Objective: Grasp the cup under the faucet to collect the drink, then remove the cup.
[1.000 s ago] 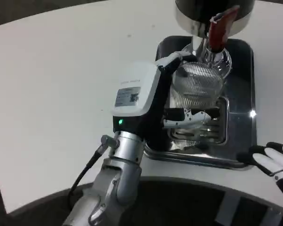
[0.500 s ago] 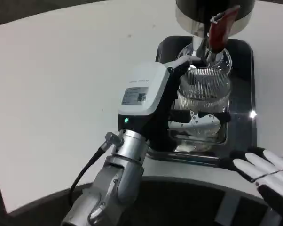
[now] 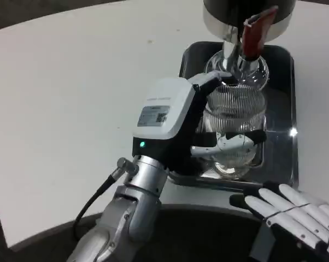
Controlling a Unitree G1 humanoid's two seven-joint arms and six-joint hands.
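Observation:
The red lever point(image 3: 258, 34) is sticking up above the silver spout, so the faucet will pour drink into the cup when I pull the lever.
A clear ribbed glass cup point(image 3: 233, 128) stands upright over the metal drip tray point(image 3: 282, 158), below and in front of the faucet. My left hand point(image 3: 178, 123) grips the cup from its left side, thumb across the front and fingers around the back. The faucet's red lever point(image 3: 254, 31) and silver spout point(image 3: 230, 52) hang from the dispenser point(image 3: 246, 13) at the top. My right hand point(image 3: 293, 215) hovers at the lower right near the table's front edge, fingers spread, holding nothing.
The dark metal tray sits at the table's right half, with a grated centre under the cup. The white table point(image 3: 71, 98) stretches wide to the left. The front edge of the table point(image 3: 208, 204) curves just below the tray.
My left hand has drawn the cup slightly toward me and down in the picture, away from the spout. My right hand has moved left and further into view along the front edge.

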